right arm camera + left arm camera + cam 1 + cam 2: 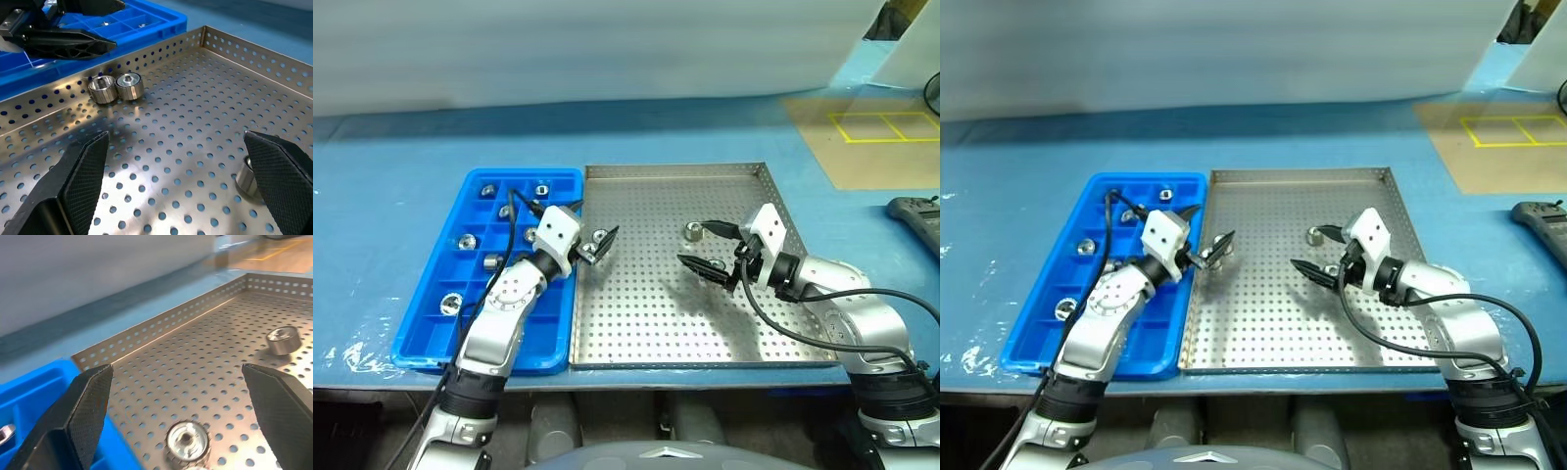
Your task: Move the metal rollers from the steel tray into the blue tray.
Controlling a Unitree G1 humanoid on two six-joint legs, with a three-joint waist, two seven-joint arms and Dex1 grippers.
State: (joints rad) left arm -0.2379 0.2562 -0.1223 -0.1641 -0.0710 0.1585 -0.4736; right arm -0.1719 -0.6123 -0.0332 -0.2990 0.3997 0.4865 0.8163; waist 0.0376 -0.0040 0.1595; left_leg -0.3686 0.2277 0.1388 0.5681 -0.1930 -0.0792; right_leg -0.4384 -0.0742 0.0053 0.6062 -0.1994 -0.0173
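Observation:
The metal roller's upturned side [188,442] has a dark round hole [187,438] in it. I should expect the hole to be open all the way through the roller when I lift it.
The steel tray [646,323] lies at the table's centre, with the blue tray [470,359] against its left side. Several metal rollers sit in the blue tray's compartments, one of them [467,241] near its left wall. My left gripper [594,227] hovers open and empty over the steel tray's left edge. Right below it, by that wall, lie two rollers [102,89] [129,85] side by side. My right gripper [691,243] stands open over the tray's middle, pointing left. A single roller [693,231] rests beside its far finger, partly hidden by it in the right wrist view.
The trays rest on a blue table. A black device [915,215] lies at the right edge, and a brown board with yellow tape [881,137] sits at the back right. A pale wall runs behind the table.

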